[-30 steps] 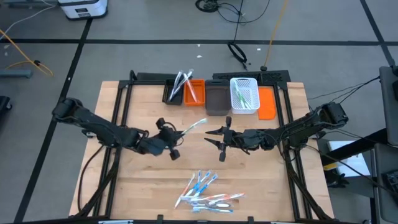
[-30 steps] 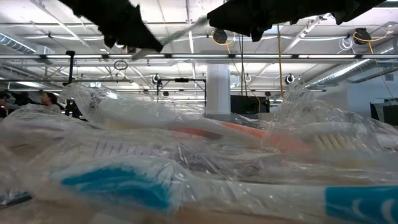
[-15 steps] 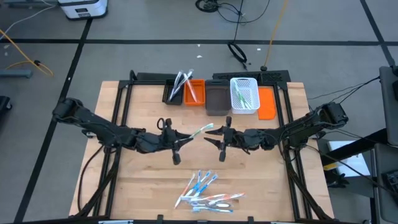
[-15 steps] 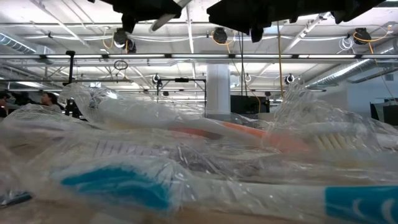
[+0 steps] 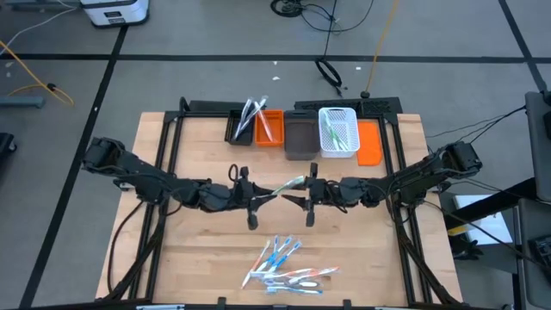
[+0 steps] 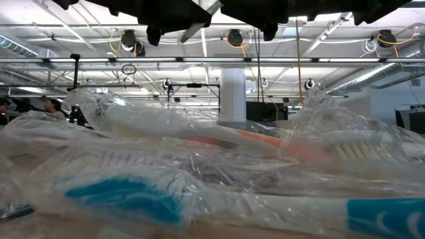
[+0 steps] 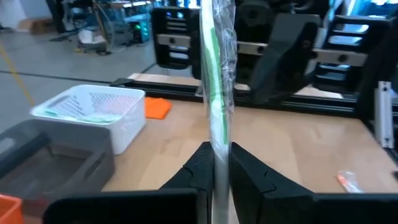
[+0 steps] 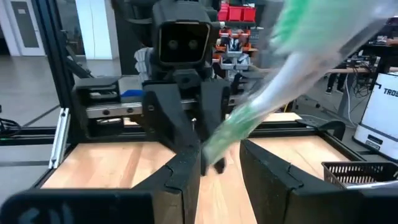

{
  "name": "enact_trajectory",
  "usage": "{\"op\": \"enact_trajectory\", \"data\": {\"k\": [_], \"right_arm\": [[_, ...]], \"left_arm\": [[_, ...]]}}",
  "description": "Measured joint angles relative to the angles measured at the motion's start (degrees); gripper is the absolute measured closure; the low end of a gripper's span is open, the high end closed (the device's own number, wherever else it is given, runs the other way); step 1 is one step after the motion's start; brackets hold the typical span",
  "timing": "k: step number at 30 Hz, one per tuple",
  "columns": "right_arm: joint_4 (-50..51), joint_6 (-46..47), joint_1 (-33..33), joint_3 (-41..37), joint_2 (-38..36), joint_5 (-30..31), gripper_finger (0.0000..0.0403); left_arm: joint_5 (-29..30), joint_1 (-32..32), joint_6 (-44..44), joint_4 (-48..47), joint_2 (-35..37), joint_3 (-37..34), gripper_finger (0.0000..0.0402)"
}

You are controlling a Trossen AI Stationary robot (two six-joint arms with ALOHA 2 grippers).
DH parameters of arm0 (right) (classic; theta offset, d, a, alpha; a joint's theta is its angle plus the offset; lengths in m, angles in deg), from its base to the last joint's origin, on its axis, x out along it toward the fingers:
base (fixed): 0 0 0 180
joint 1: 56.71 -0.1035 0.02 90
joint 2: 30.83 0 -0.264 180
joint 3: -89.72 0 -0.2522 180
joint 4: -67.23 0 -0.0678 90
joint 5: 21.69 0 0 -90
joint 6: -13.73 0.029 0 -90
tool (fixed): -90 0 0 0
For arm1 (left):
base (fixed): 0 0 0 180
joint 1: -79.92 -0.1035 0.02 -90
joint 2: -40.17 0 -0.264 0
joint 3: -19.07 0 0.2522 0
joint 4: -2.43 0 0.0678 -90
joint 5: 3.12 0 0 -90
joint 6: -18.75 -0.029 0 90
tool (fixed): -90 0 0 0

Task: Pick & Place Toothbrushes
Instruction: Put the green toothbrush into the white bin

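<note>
I should take the toothbrush's loose end (image 5: 299,182) with my right gripper before my left gripper opens, because the white basket with green brushes (image 5: 338,131) stands closer to my right gripper.
Above the table's middle, my left gripper (image 5: 269,193) is shut on a green-and-white toothbrush (image 5: 288,185) in a clear wrapper. The toothbrush reaches toward my right gripper (image 5: 294,191), which faces the left one and is open. The toothbrush's free end (image 8: 230,130) lies above the right fingers. More wrapped toothbrushes (image 5: 282,263) lie in a loose pile near the front edge and fill the low view (image 6: 199,179). A few toothbrushes stick out of the black bin (image 5: 244,120) at the back. My left gripper pinches the toothbrush's wrapped handle (image 7: 219,146) between its two fingers. They come at it nearly level from the table's left and lie along it. The toothbrush juts forward from the fingers, lifted clear of the table. Whether my right gripper touches the free end, I cannot tell.
A row of bins stands at the table's far edge: black, orange (image 5: 269,129), dark grey (image 5: 300,139), a white basket (image 5: 338,131) holding green brushes, and a flat orange piece (image 5: 369,143). Bare wood lies between the bins and the pile.
My left gripper has carried the toothbrush toward the table's right, up to my right gripper, and has turned its wrist. The toothbrush's free end is now above the right fingers.
</note>
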Motion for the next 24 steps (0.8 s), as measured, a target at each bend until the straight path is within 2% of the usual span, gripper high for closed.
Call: {"op": "enact_trajectory", "data": {"k": [5,12,16,20,22,24], "right_arm": [[0.1,0.2,0.1,0.0,0.0,0.0,0.0298],[-1.2,-0.2,0.1,0.0,0.0,0.1,0.0298],[-1.2,-0.3,0.1,0.0,0.0,0.0,0.0302],[-0.2,-1.0,0.1,0.0,0.0,0.1,0.0343],[-0.2,-1.8,0.1,0.0,-0.1,-0.2,0.0379],[-0.2,-2.7,-0.1,0.0,0.0,-0.2,0.0385]], "left_arm": [[-2.3,0.1,0.1,0.5,0.0,0.0,0.0392],[-2.6,0.0,1.4,1.2,-1.2,0.0,0.0367],[-3.3,-0.2,1.3,3.5,-2.9,0.0,0.0382],[-3.2,-0.4,0.4,3.4,-3.4,0.0,0.0392],[-2.9,-0.7,0.1,3.3,-3.3,0.0,0.0380],[-2.7,-0.7,0.1,3.3,-3.3,0.0,0.0360]]}}
